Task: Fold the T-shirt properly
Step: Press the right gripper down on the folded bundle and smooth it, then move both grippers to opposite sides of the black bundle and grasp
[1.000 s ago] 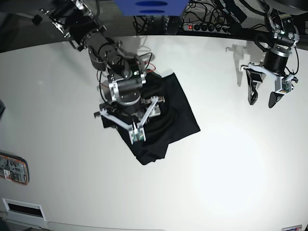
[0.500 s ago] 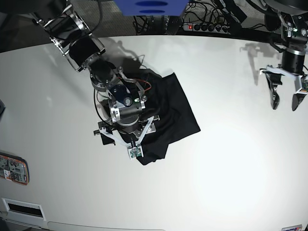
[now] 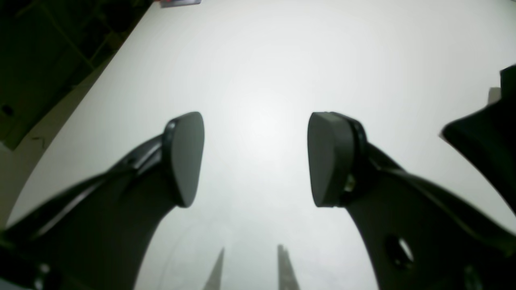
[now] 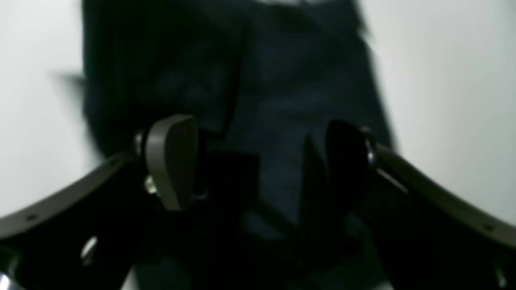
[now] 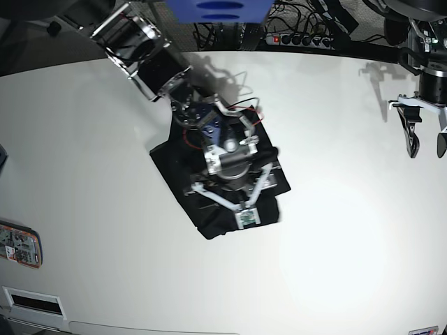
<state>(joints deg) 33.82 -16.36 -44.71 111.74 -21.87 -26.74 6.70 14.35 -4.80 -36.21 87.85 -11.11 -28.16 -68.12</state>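
Uneven layers [image 5: 218,223] can be seen at the near edge of the black T-shirt [image 5: 174,166], so the T-shirt should turn as one folded bundle with a loose flap poking out when I pull it.
The black T-shirt [image 5: 183,162] lies folded into a rough square at the table's middle, a little left of centre. My right gripper [image 5: 225,191] hangs over its right half, open. In the right wrist view the dark cloth [image 4: 282,76] fills the space under the spread fingers [image 4: 171,161], and I cannot tell whether they touch it. My left gripper [image 5: 426,143] hovers open at the far right edge of the table, well away from the shirt. The left wrist view shows its pads [image 3: 187,157] wide apart over bare white table [image 3: 258,60].
A power strip [image 5: 297,40] and cables run along the table's back edge. A blue box [image 5: 216,10] sits at the back centre. A flat device [image 5: 19,244] lies at the left edge. The table's near edge [image 5: 209,329] is at the bottom.
The right arm swung to the right across the shirt, so its gripper now hangs over the shirt's right half. The left gripper drifted further right and up.
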